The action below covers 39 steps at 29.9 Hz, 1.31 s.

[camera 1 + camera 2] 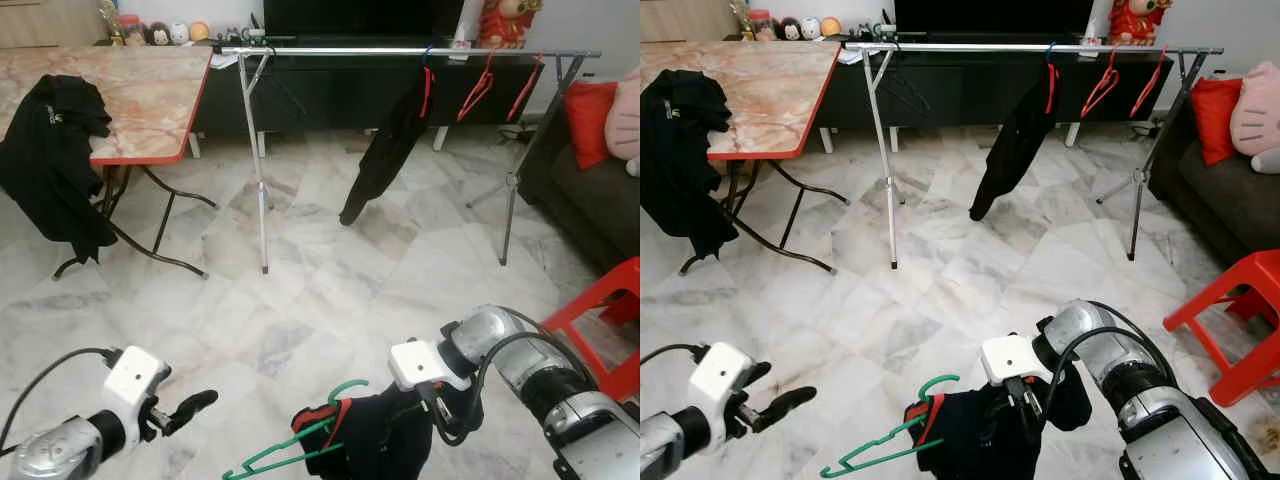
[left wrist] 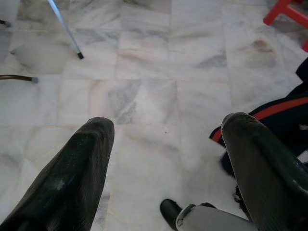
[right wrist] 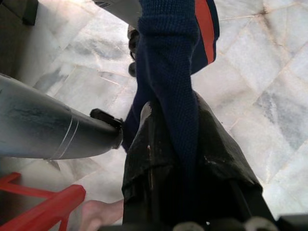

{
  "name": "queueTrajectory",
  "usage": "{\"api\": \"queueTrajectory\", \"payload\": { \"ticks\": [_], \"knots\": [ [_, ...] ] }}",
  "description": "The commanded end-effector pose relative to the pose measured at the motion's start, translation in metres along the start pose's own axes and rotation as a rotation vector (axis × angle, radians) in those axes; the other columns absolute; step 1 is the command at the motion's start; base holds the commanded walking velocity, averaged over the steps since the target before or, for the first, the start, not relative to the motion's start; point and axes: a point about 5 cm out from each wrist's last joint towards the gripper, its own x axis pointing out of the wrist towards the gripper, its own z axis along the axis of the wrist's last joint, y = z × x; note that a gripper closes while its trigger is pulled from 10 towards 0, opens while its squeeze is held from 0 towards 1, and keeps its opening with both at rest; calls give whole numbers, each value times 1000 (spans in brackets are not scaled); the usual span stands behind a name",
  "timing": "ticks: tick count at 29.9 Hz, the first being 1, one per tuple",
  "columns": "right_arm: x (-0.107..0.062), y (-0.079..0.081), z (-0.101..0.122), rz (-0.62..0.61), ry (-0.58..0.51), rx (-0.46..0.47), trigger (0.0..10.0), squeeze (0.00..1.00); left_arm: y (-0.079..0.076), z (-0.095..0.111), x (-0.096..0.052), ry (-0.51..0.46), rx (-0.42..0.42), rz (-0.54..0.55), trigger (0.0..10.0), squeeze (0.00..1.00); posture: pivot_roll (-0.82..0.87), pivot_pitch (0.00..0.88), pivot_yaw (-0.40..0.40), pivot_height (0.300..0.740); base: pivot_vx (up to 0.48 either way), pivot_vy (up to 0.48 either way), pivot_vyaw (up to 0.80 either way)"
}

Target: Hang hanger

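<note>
I expect the green hanger to slip free when I pull it and the garment apart, because the green hanger's arm [image 1: 285,445] already pokes out past the garment's red trim.
My right gripper [image 3: 185,163] is shut on a dark navy garment with red trim [image 1: 375,435], low over the floor in front of me. A green hanger [image 1: 272,461] sits in the garment's neck, its hook [image 1: 940,381] pointing up and away from me. My left gripper [image 1: 185,410] hovers open to the left of the hanger, apart from it, with only floor between its fingers [image 2: 82,159]. Across the room stands a silver clothes rail [image 1: 400,50]. On it hangs a black garment [image 1: 385,150] on a blue hanger, with two bare red hangers [image 1: 478,90] to its right.
A folding table with a marble-pattern top [image 1: 130,90] stands at the left, a black garment [image 1: 55,160] draped over its corner. A red plastic stool [image 1: 600,320] is close on my right. A dark sofa with a red cushion [image 1: 590,120] sits beyond it.
</note>
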Motion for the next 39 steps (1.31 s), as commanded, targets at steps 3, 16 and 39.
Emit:
{"api": "queueTrajectory", "payload": {
  "ticks": [3,16,39],
  "knots": [
    [-3,-4,5,-19,-14,-17,0,0,-18,3,-7,15,-22,-170,10000,0,13,0,-49,740,0,0,0],
    [0,-19,21,-74,-31,-68,0,0,-48,14,7,26,21,-332,10000,0,5,0,-47,740,0,0,0],
    [12,-31,42,-93,-62,-130,0,0,-55,19,19,45,59,-378,10000,0,8,0,-38,740,0,0,0]
  ]
}}
